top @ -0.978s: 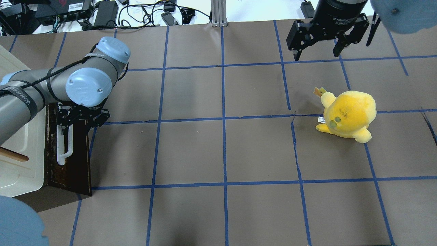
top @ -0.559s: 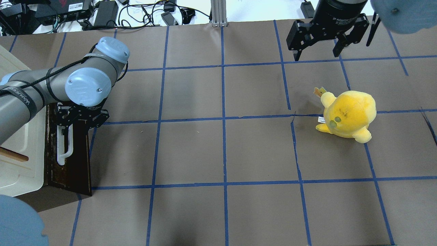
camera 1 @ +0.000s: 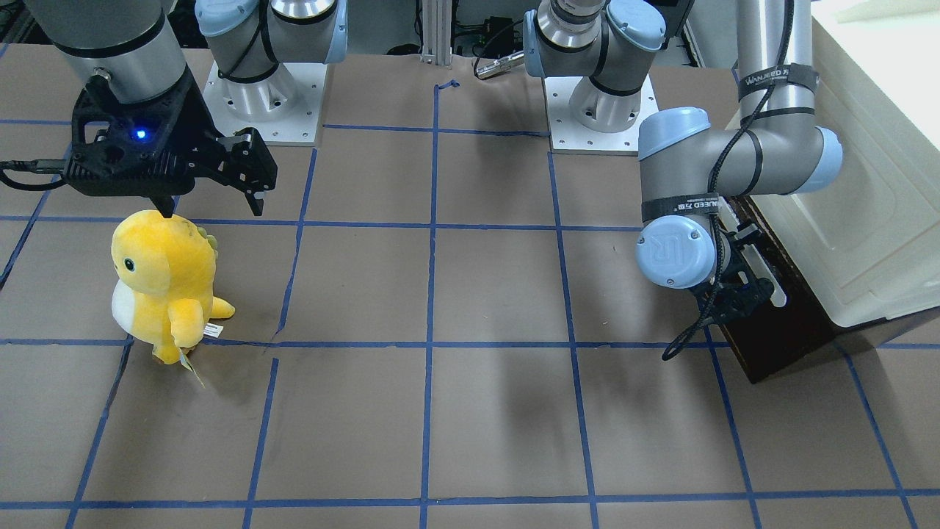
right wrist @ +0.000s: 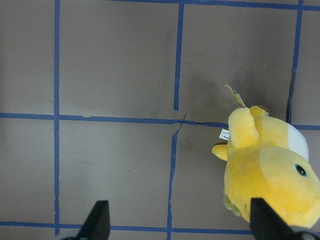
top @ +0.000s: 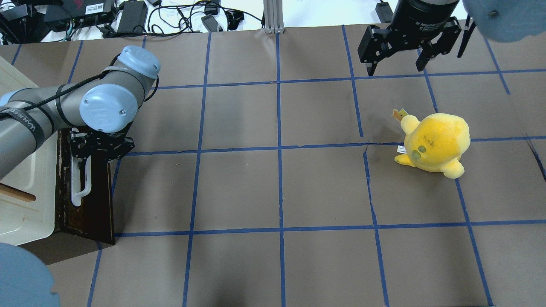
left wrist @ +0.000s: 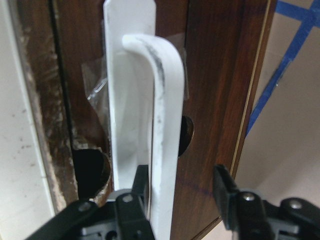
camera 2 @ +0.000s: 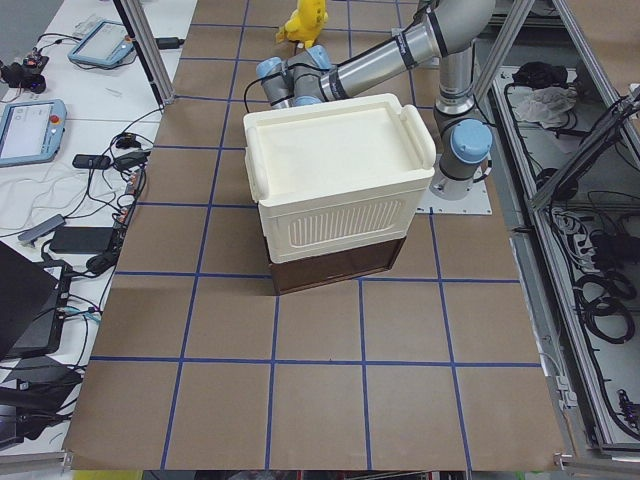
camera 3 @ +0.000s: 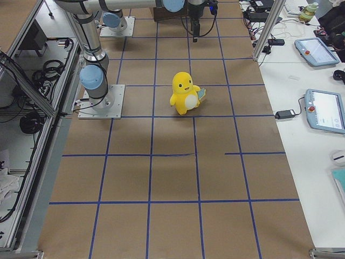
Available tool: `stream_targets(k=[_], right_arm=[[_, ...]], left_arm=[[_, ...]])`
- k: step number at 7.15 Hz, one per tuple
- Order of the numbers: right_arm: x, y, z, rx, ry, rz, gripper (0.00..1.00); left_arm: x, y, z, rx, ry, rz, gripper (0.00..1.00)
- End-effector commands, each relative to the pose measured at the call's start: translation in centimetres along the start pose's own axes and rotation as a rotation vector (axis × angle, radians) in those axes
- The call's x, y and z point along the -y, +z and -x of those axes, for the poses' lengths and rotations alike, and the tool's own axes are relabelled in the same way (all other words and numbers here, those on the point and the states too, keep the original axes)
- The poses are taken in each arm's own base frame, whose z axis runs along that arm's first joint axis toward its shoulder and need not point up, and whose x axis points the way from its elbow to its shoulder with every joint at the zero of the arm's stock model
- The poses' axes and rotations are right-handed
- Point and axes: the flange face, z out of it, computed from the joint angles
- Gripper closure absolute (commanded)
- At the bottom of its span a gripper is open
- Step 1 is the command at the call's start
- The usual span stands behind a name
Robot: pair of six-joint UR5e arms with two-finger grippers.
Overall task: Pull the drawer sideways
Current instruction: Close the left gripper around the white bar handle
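The drawer (camera 1: 768,333) will slide straight out when I pull, and the cabinet will stay put, because a dark seam (left wrist: 62,75) separates the drawer's front from the cabinet's frame.
The dark brown drawer (top: 91,200) sits under the cream-white cabinet (top: 21,204) at the table's left edge. Its front faces the table middle and carries a long white bar handle (top: 81,183). My left gripper (top: 83,155) is at the handle's far end. In the left wrist view the handle (left wrist: 160,125) runs between the two fingers of the left gripper (left wrist: 177,195), which is open around it. The drawer (camera 1: 771,330) looks shut in the front view. My right gripper (top: 396,70) hangs open and empty over the far right of the table.
A yellow plush toy (top: 435,143) stands on the right half of the table, below the right gripper, and shows in the right wrist view (right wrist: 270,170). Blue tape lines grid the brown table. Cables and power bricks (top: 132,17) lie beyond the far edge.
My left arm has shifted slightly left, toward the drawer front, bringing the gripper closer onto the handle. The drawer, the plush toy and the right arm have not moved.
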Motion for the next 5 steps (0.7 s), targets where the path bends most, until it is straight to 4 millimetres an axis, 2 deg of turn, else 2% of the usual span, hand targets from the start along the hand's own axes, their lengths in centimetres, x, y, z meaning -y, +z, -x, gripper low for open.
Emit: stream_targets(k=[1, 3, 5], right_arm=[[0.0, 0.0, 0.0, 0.0, 0.0, 0.0, 0.0], [0.0, 0.0, -0.01, -0.001, 0.0, 0.0, 0.0], [0.0, 0.0, -0.01, -0.001, 0.0, 0.0, 0.0]], left_arm=[[-0.09, -0.15, 0.28, 0.001, 0.002, -0.003, 0.53], [-0.17, -0.18, 0.35, 0.002, 0.006, 0.002, 0.55], [-0.36, -0.29, 0.58, 0.004, 0.007, 0.005, 0.74]])
